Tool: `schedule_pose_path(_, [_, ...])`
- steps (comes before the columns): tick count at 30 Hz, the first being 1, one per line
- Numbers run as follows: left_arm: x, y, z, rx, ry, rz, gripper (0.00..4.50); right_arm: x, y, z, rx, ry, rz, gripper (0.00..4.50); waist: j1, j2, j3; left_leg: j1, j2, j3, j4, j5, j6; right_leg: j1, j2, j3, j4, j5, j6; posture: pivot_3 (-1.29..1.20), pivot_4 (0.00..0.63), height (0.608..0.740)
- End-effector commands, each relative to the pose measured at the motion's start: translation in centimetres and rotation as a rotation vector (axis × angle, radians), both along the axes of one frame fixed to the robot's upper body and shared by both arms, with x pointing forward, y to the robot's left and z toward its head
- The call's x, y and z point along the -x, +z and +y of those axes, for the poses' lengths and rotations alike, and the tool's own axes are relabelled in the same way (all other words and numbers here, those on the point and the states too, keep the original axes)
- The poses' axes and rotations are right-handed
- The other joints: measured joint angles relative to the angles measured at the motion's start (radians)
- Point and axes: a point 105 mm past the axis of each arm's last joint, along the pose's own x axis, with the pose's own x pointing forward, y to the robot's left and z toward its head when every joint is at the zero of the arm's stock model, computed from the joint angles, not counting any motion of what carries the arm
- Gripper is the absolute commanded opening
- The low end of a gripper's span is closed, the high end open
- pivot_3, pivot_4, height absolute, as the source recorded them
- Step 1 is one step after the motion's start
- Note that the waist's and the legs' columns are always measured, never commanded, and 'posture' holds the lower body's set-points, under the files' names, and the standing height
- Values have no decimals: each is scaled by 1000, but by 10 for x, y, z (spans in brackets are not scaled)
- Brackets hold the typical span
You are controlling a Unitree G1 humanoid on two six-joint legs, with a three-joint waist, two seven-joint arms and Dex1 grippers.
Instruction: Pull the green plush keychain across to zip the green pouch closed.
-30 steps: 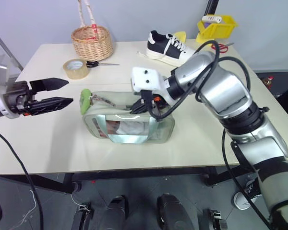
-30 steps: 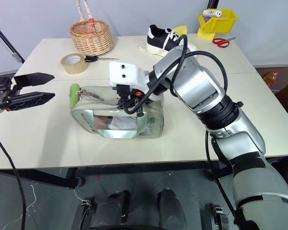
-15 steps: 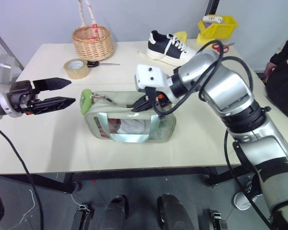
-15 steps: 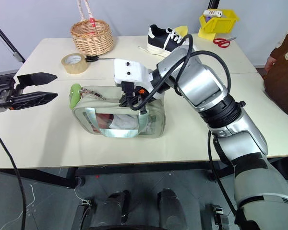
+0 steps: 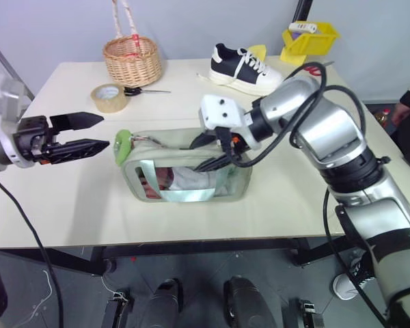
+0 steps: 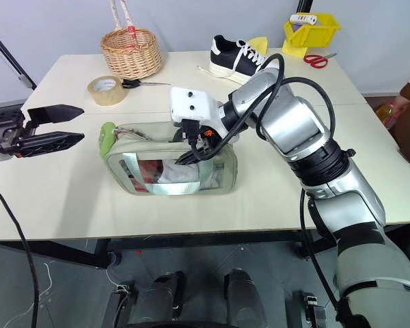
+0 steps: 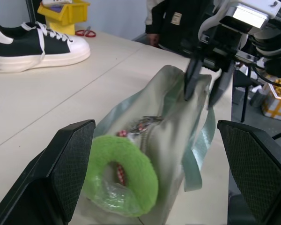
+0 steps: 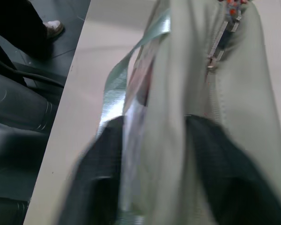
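The top of the green pouch rises in a soft fold (image 7: pixel 200 89) between the fingers of my right gripper. So the pouch's end (image 5: pixel 131 174) will fold narrow once I pinch it.
The green pouch (image 5: pixel 184 183) lies in the middle of the table, its clear window toward me and its straps hanging down the front. The green plush keychain (image 5: pixel 122 142) hangs at the pouch's left end, joined to the zipper by a short chain (image 7: pixel 141 125). My left gripper (image 5: pixel 104 131) is open and level, just left of the keychain and not touching it. My right gripper (image 5: pixel 208 152) is open over the pouch's top, one finger (image 7: pixel 191 79) on each side of the top edge. In the right wrist view the pouch fabric (image 8: pixel 178 93) runs between the two fingers.
At the back of the table stand a wicker basket (image 5: pixel 131 60), a tape roll (image 5: pixel 108 98) with scissors (image 5: pixel 147 90), a black-and-white shoe (image 5: pixel 244 68) and a yellow bin (image 5: pixel 309 39). A person in dark clothes (image 7: pixel 178 18) stands past the table's right side.
My right gripper, shut on the pouch's top edge before, has opened and now straddles it. The left gripper has moved slightly right, toward the pouch. The person at the right edge has moved.
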Motion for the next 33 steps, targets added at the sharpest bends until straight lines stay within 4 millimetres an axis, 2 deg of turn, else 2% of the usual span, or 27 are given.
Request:
schedule_pose_path(1, [3,9,-2,-8,-13,-42,4500,6,28,-9,-61,-13,-77,4363,1,0,0,0,0,0,0,0,0,0,0,0,0,0,0,0,150,695])
schedule_pose_path(8, [3,6,-3,-10,-18,-35,4500,12,46,-35,-81,-94,-124,4440,1,0,0,0,0,0,0,0,0,0,0,0,0,0,0,0,150,695])
schedule_pose_path(12, [2,5,-1,-14,-9,-34,4500,15,35,-57,-49,-158,-124,4440,2,0,0,0,0,0,0,0,0,0,0,0,-1,0,0,0,150,695])
schedule_pose_path(14, [1,4,2,-18,1,-30,4500,12,17,-65,0,-194,-125,4440,2,0,0,0,0,0,0,0,0,1,0,0,-1,0,0,0,150,695])
schedule_pose_path(16, [1,2,2,-21,4,-26,4500,10,4,-68,23,-217,-117,3934,0,0,0,0,0,0,0,0,0,1,0,0,-1,0,0,0,150,695])
schedule_pose_path(18, [0,-1,2,-33,3,-21,4500,5,-4,-70,43,-241,-130,3140,-1,0,0,0,0,1,0,0,0,1,0,0,-1,0,0,0,150,695])
schedule_pose_path(24, [-2,-6,4,-46,17,-2,4500,-2,-6,-70,15,-281,-114,54,2,0,0,0,0,1,0,0,0,1,-1,0,-1,0,0,0,150,695])
schedule_pose_path(28, [-5,-16,9,-61,48,38,4500,-1,-6,-68,-2,-288,-98,16,1,0,0,0,0,0,0,0,0,1,0,0,-1,0,0,0,150,695])
schedule_pose_path(33, [-23,-27,24,-33,165,108,4500,-1,-7,-67,-8,-310,-81,16,2,0,0,0,0,0,0,0,0,1,0,0,-1,0,0,0,150,695])
